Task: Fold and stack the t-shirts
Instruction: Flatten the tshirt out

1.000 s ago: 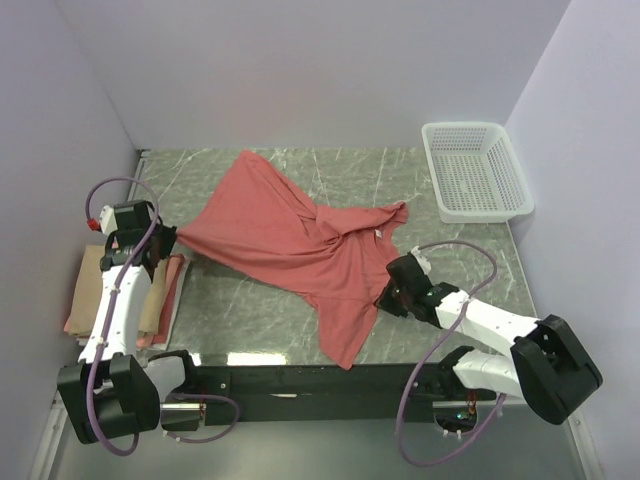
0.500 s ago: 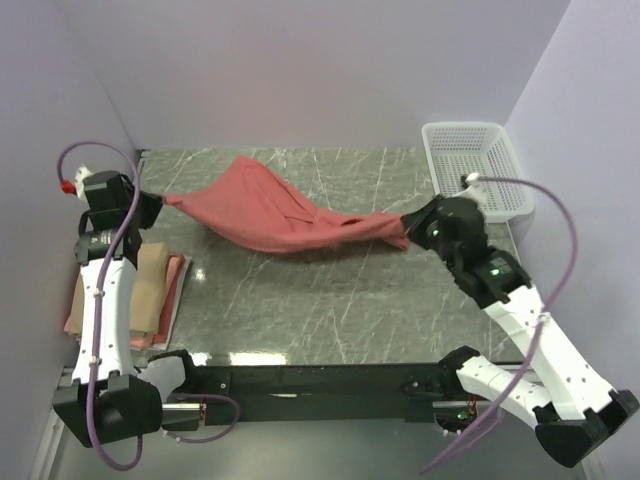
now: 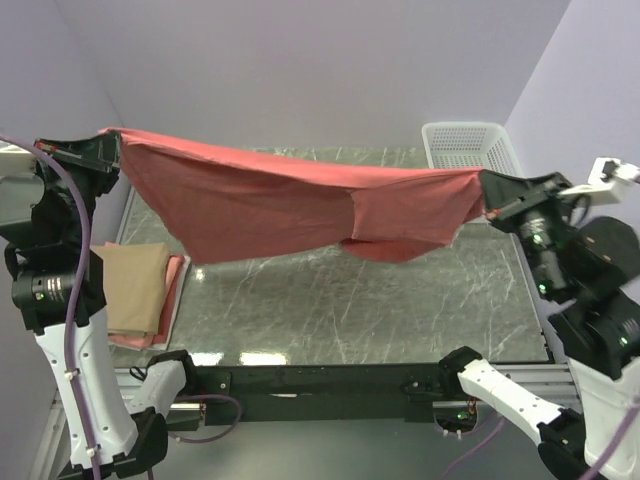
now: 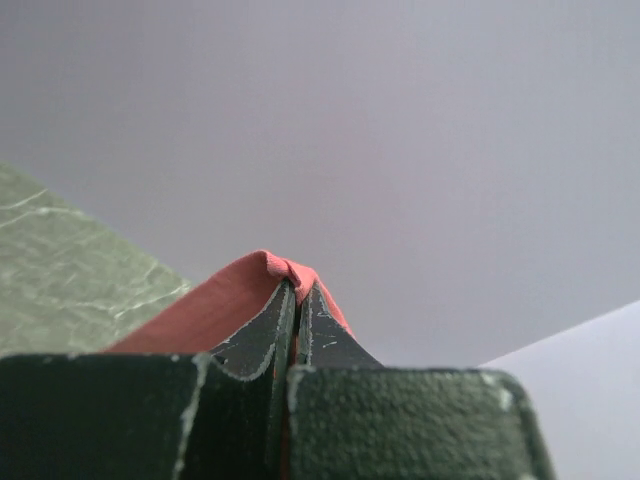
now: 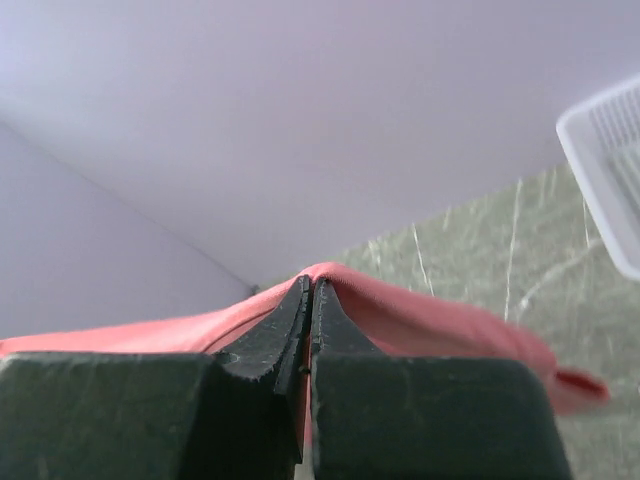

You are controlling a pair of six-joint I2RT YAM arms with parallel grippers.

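Observation:
The salmon-red t-shirt is hanging tight with its loose lower edge (image 3: 262, 256) high in the air. Next, I lower both grippers and pull back to spread it over the tabletop's back part (image 3: 365, 157).
The salmon-red t-shirt (image 3: 270, 205) hangs stretched wide in the air above the table, held at both ends. My left gripper (image 3: 115, 140) is shut on its left corner, high at the far left; in the left wrist view the red cloth (image 4: 215, 305) is pinched between the closed jaws of that gripper (image 4: 298, 290). My right gripper (image 3: 485, 190) is shut on the right corner; the shirt (image 5: 420, 315) wraps over its closed jaws (image 5: 310, 290). A tan-beige t-shirt (image 3: 130, 285) lies folded on a pink t-shirt (image 3: 170, 300) at the table's left edge.
A white mesh basket (image 3: 470, 145) stands at the back right corner and shows in the right wrist view (image 5: 605, 170). The grey-green marbled tabletop (image 3: 380, 310) lies under the hanging shirt. Lilac walls close in on three sides.
Both arms have risen and spread apart, lifting the salmon-red shirt off the table. It went from a bunched strip to a wide sheet hanging in the air.

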